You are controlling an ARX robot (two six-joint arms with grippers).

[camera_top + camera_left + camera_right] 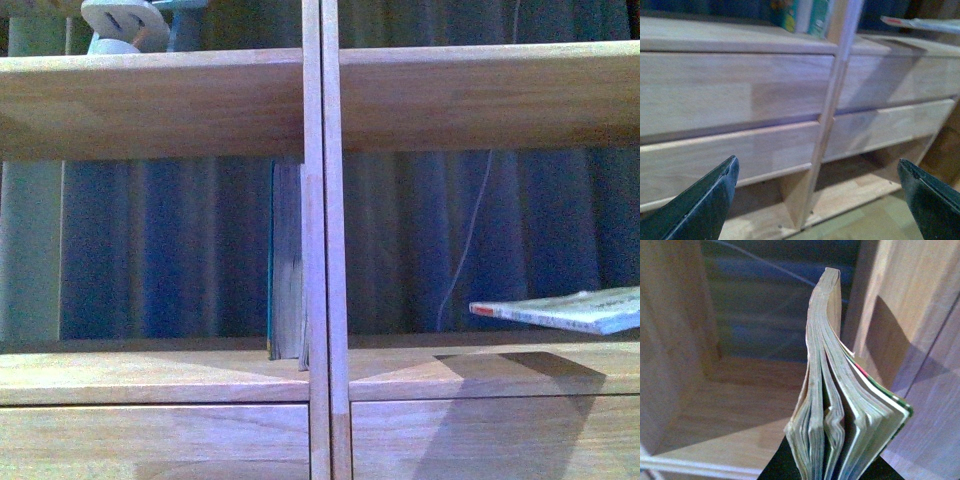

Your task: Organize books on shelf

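My gripper will stand the thin softcover [572, 310] up, and it will stay stiff and lean on the teal book, since it juts out nearly straight [497, 310] in the air.
The light-wood shelf [322, 250] fills the front view, with drawer fronts [730, 90] below its compartments. A teal book [287, 262] stands upright against the central divider in the left compartment, and its lower end [797, 15] shows in the left wrist view. The thin softcover [560, 310] lies flat in the air just above the right compartment's board, red-and-white spine toward the divider. My right gripper [827, 471] is shut on this softcover [840, 410], whose pages fan apart. My left gripper [817, 197] is open and empty, low in front of the drawers.
A white rounded object [125, 25] sits on the upper left board. A thin white cable [470, 240] hangs behind the right compartment against a dark blue curtain. Greenish floor [880, 220] shows under the shelf's lowest board.
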